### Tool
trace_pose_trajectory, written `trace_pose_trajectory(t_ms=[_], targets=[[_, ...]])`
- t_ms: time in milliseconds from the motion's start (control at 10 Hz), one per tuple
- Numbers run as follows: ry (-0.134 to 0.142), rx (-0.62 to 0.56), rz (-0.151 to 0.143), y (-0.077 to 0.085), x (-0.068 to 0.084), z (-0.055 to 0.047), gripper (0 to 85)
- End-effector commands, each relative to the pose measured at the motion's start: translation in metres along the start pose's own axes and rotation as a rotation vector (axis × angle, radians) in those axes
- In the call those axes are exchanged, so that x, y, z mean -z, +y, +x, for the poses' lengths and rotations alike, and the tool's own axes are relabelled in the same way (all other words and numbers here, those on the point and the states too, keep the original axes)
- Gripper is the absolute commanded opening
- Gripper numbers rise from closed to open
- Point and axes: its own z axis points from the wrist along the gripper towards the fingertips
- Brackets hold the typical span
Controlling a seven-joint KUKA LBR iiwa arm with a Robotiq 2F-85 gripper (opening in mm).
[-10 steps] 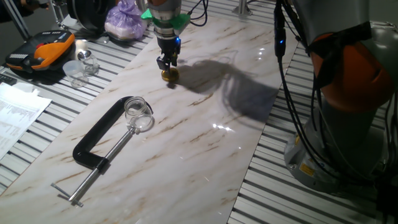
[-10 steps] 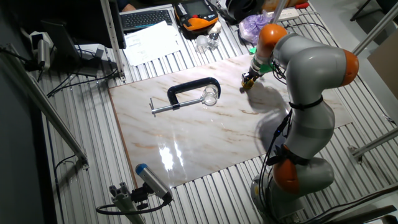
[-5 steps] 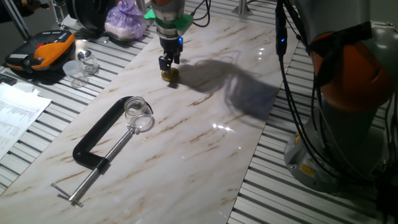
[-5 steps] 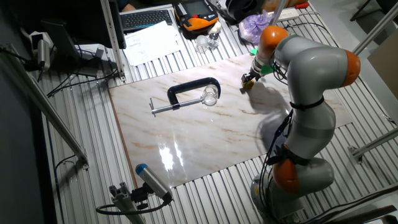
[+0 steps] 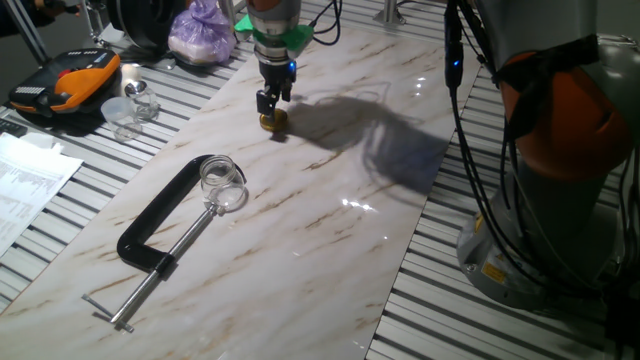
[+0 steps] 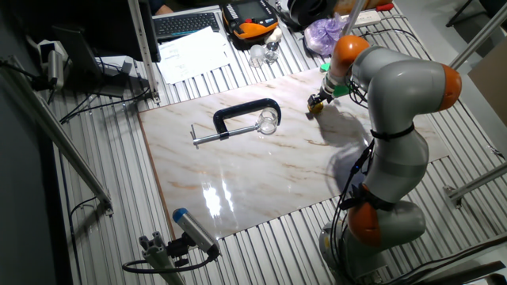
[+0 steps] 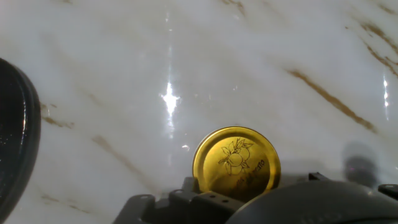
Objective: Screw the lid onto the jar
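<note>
The black C-clamp [image 5: 160, 206] is holding the clear glass jar [image 5: 221, 182] tight, so the jar should stay in place when I turn the gold lid on it.
The gold lid [image 5: 272, 121] lies flat on the marble slab [image 5: 330, 230] near its far edge. It also shows as a gold dot in the other fixed view [image 6: 315, 108]. In the hand view the lid [image 7: 236, 163] fills the lower middle, its near edge hidden behind the dark hand. My gripper [image 5: 269, 104] hangs just above the lid, fingers wide apart and holding nothing. The clear glass jar [image 5: 222, 175] stands apart to the left, mouth up, held in the jaws of a black C-clamp [image 5: 160, 215]. The same jar [image 6: 268, 120] shows in the other fixed view.
An orange-black case [image 5: 65, 82], clear cups [image 5: 125, 110] and papers [image 5: 25, 180] sit on the slatted table to the left. A purple bag [image 5: 200, 30] lies behind the gripper. The arm's base [image 5: 560, 200] stands at the right.
The gripper has crept slightly to the right above the lid. The lid, jar and clamp have not moved.
</note>
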Motion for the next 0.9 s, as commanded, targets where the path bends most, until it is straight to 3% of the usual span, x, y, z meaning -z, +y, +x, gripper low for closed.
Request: trace_pose_trajectory(t_ms=[0, 200, 800], targets=[[0.009, 0.000, 0.002, 0.000, 0.000, 0.000, 85.0], [0.057, 0.004, -0.005, 0.001, -0.001, -0.001, 85.0], [0.047, 0.002, -0.019, 0.005, -0.012, -0.001, 85.0]])
